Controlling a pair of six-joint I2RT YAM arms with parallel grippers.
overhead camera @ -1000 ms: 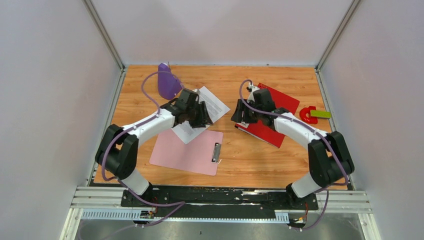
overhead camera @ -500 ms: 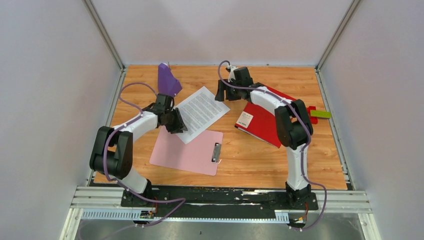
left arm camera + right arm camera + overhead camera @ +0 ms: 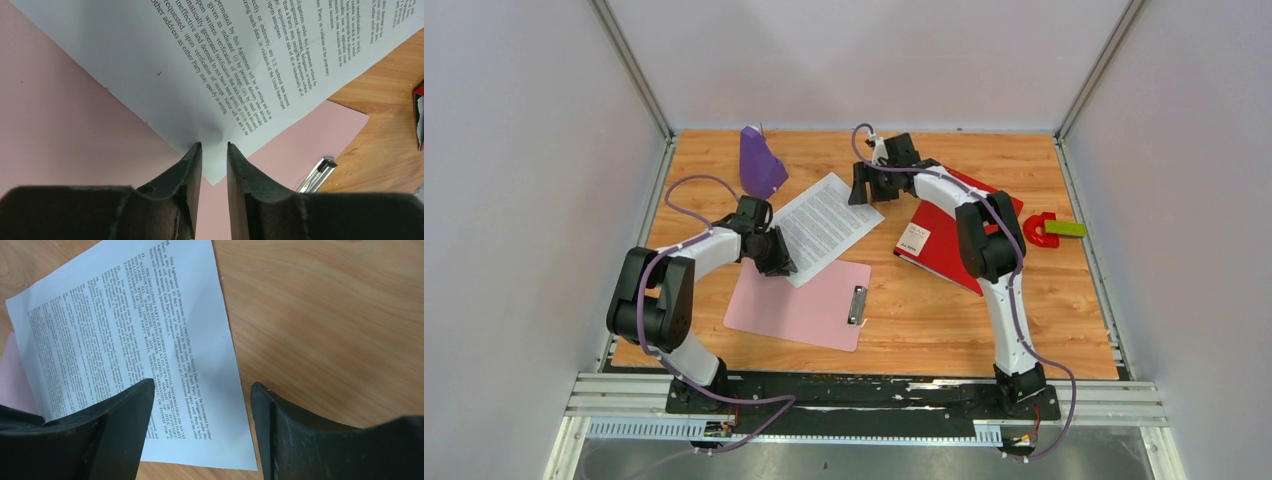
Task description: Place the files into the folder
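Observation:
My right gripper needs to sweep the far end of the files toward the clip (image 3: pixel 857 305), because the files lie at a slant across the pink clipboard with their far end (image 3: pixel 864 215) away from its metal clip.
The files (image 3: pixel 824 222) lie as white printed sheets left of centre, their near corner overlapping a pink clipboard (image 3: pixel 799 305). The red folder (image 3: pixel 959 245) lies closed to their right, with a white label (image 3: pixel 914 240) on its cover. My left gripper (image 3: pixel 776 258) is at the files' near-left corner. In the left wrist view its jaws (image 3: pixel 214 144) stand a narrow gap apart, tips down on the paper (image 3: pixel 200 60), which puckers slightly between them. My right gripper (image 3: pixel 861 190) hovers wide open over the files' far-right corner (image 3: pixel 125 340), its jaws (image 3: pixel 202 383) holding nothing.
The clipboard's metal clip (image 3: pixel 857 303) points toward the table's middle. A purple object (image 3: pixel 759 160) stands at the back left, close behind the files. A red and green item (image 3: pixel 1049 230) lies right of the folder. Walls close in three sides of the table.
My right arm swung off the folder to the files' far corner and its jaws widened. My left gripper drew back to the files' near-left corner and its jaws narrowed.

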